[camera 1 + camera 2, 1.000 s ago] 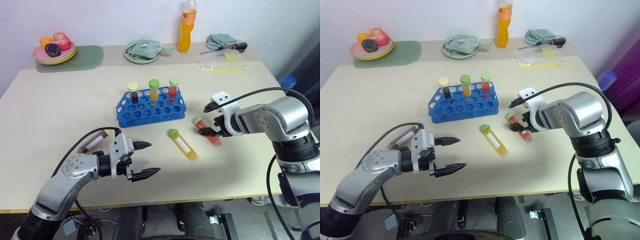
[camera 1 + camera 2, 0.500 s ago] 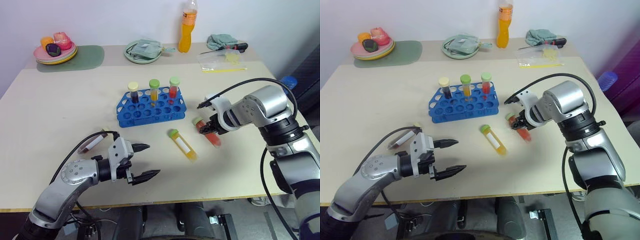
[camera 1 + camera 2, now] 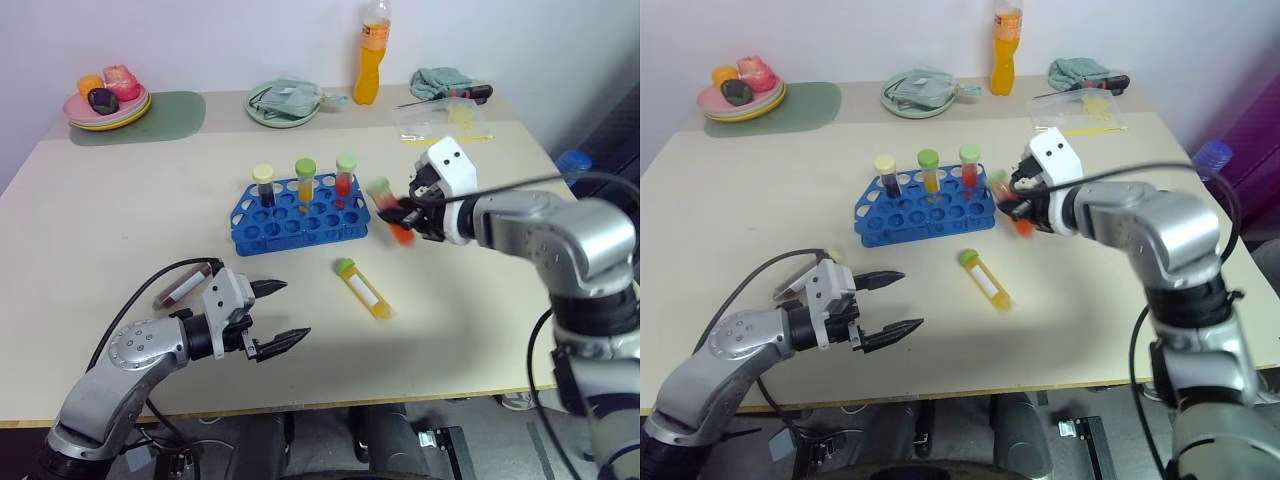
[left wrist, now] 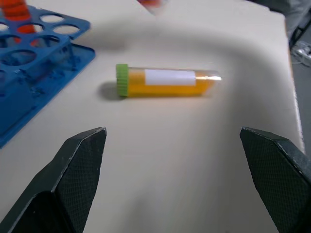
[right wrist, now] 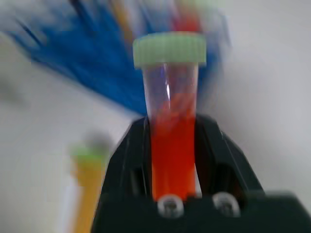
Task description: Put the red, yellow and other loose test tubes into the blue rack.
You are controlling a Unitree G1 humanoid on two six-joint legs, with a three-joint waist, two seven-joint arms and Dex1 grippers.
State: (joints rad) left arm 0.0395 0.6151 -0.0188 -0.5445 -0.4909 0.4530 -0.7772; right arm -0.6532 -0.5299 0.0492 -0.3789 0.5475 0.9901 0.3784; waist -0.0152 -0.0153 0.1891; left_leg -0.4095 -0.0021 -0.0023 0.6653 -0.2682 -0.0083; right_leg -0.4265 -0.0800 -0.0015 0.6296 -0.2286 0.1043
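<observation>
The red test tube (image 3: 384, 198) is leaning at a slant beside the blue rack's end. My right gripper should turn it upright and lower it into the empty front corner hole (image 3: 350, 217).
My right gripper (image 3: 405, 213) is shut on the red test tube (image 5: 172, 145), which has a green cap. It holds the tube in the air just beside the right end of the blue rack (image 3: 290, 232). Three capped tubes stand in the rack's back row. The yellow test tube (image 3: 365, 290) lies on the table in front of the rack, and it lies ahead of the fingers in the left wrist view (image 4: 165, 80). Near the front edge, my left gripper (image 3: 292, 312) is open and holds nothing. A brown tube (image 3: 185, 287) lies beside my left forearm.
At the back of the table stand a plate of fruit (image 3: 105, 100) on a green mat, a bowl with a cloth (image 3: 285, 100), an orange bottle (image 3: 372, 50), a plastic bag (image 3: 440, 120) and a rag with a screwdriver (image 3: 445, 80).
My right gripper closed on the red tube where it lay on the table, then lifted it up and left to the rack's right end. The left gripper has stayed open and hardly moved.
</observation>
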